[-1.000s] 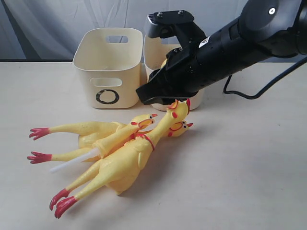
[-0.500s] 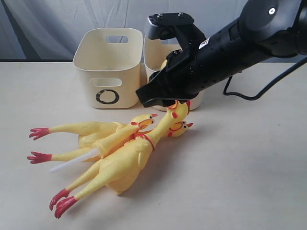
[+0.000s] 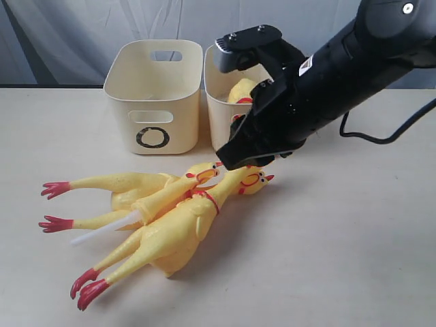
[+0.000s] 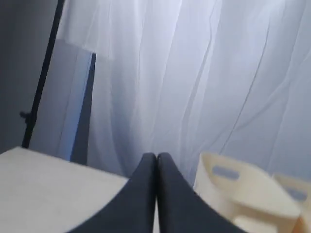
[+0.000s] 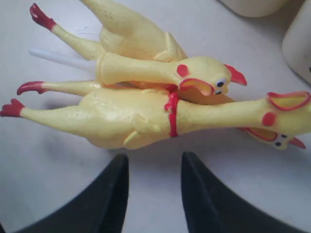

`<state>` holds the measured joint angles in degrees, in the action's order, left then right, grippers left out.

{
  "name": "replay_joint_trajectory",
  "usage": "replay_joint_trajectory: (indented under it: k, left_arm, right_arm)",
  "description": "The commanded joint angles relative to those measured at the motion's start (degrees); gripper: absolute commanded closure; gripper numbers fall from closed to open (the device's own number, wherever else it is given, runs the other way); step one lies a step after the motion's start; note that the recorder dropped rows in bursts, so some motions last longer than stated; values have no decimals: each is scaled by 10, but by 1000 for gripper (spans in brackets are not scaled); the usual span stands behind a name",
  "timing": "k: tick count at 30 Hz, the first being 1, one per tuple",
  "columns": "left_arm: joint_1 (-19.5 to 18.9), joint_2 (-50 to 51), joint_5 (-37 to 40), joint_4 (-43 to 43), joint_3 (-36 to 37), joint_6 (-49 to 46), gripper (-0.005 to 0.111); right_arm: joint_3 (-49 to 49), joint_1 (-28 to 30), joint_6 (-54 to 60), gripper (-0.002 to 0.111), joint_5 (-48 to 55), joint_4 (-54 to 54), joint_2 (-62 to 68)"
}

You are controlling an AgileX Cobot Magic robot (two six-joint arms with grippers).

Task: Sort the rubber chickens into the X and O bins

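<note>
The robot's right gripper hangs over the chickens' heads (image 3: 253, 180) and is in the way, so it should pull back before the left gripper reaches for the front chicken's neck (image 3: 229, 184).
Two long whole rubber chickens (image 3: 170, 238) (image 3: 129, 184) lie crossed on the table, with the head-and-neck on its white stick (image 3: 167, 197) across them. The round headless body (image 3: 242, 92) sits in the right cream bin (image 3: 219, 109), whose mark is hidden by the arm. The O bin (image 3: 153, 95) stands left of it. My right gripper (image 3: 240, 162) hangs open high above the table, to the front of the chickens; in the right wrist view it (image 5: 153, 162) is empty, beside the front chicken (image 5: 131, 119). My left gripper (image 4: 156, 156) is shut on nothing, aimed at the curtain.
A pale curtain (image 3: 82, 27) hangs behind the table. The right arm's black cable (image 3: 381, 133) trails over the table at the back right. In the left wrist view the O bin (image 4: 243, 194) shows beside the left fingers.
My right gripper has tilted down and swung right, still hiding part of the front of the right bin and now the front chicken's head. The round body in that bin now shows. The chickens have not moved.
</note>
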<state>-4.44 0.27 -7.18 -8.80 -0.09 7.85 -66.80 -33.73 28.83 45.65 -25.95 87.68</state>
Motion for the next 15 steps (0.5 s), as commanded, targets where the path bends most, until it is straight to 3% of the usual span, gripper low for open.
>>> replay_joint_trajectory:
  k: [1, 3, 5, 7, 9, 15]
  left_arm:
    - [0, -3, -128, -66, 1, 175, 107]
    - [0, -3, -108, 32, 1, 298, 107]
    - [0, -3, -112, 276, -13, 482, 107]
    - [0, -3, -184, 487, -32, 628, 107]
    - [0, 13, -259, 534, -52, 659, 107]
    - [0, 74, -387, 530, -98, 667, 107]
  right_arm:
    - [20, 0, -20, 73, 16, 44, -46]
    - [59, 1, -23, 73, 0, 52, -76]
    - [109, 1, -25, 73, -19, 55, -111]
    - [153, 1, -40, 73, -45, 53, -154]
    - [190, 1, -73, 73, -56, 49, -195]
    - [271, 1, -115, 73, -82, 43, -295]
